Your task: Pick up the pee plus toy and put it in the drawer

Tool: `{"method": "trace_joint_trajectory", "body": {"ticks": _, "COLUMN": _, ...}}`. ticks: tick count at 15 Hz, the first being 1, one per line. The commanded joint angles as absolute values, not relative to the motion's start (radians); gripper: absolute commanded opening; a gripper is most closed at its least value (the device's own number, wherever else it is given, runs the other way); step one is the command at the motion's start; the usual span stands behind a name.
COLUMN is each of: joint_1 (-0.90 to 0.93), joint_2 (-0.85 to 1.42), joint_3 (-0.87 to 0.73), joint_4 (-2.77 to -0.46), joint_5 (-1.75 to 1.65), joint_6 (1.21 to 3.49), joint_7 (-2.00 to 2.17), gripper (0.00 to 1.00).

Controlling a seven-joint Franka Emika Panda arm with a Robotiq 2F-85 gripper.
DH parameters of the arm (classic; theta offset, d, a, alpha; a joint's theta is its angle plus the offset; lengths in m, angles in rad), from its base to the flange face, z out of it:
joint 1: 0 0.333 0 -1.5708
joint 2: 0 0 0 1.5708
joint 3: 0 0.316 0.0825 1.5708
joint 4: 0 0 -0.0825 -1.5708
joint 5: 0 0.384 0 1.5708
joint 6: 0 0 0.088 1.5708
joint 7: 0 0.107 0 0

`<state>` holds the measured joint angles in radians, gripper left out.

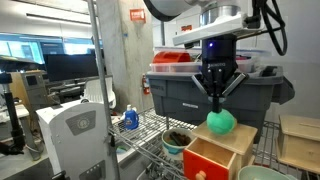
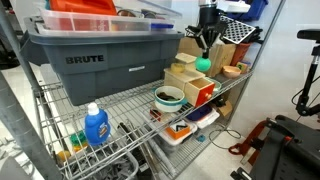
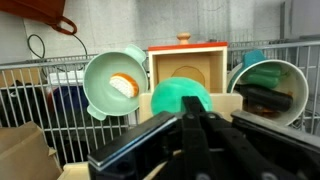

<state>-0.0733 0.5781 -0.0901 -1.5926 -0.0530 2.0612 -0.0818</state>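
Note:
My gripper should go on toward the drawer's red-orange front and let go over the drawer's opening, because the pee plus toy is lined up with the drawer's open inside.
The mint-green pee plus toy hangs at the tips of my gripper, which is shut and pinches the top of the toy. It also shows in an exterior view and in the wrist view. The toy is just above the small light-wood box, at the rear end of the pulled-out drawer. From the wrist, the drawer's red-orange front and knob lie beyond the toy, with the drawer's open inside between them. The gripper hides the toy's near side.
A big grey tote stands right behind the gripper. A green-rimmed bowl sits beside the box, and another bowl is on the other side. A blue bottle stands on the wire shelf.

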Motion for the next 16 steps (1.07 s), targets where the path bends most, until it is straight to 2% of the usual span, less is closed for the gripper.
{"method": "trace_joint_trajectory", "body": {"ticks": 1, "joint_1": -0.075, "joint_2": 0.611, "joint_3": -0.084, "joint_4": -1.558, "joint_5": -0.069, "joint_6": 2.033, "joint_7": -0.067, "gripper": 0.00}}
{"method": "trace_joint_trajectory", "body": {"ticks": 9, "joint_1": -0.072, "joint_2": 0.646, "joint_3": -0.083, "joint_4": -1.558, "joint_5": -0.070, "joint_6": 2.033, "joint_7": -0.064, "gripper": 0.00}}
{"method": "trace_joint_trajectory", "body": {"ticks": 10, "joint_1": -0.070, "joint_2": 0.648, "joint_3": -0.084, "joint_4": -1.557, "joint_5": -0.073, "joint_6": 2.031, "joint_7": -0.064, "gripper": 0.20}}
{"method": "trace_joint_trajectory", "body": {"ticks": 16, "joint_1": -0.069, "joint_2": 0.651, "joint_3": -0.083, "joint_4": -1.552, "joint_5": -0.073, "joint_6": 2.021, "joint_7": -0.068, "gripper": 0.62}}
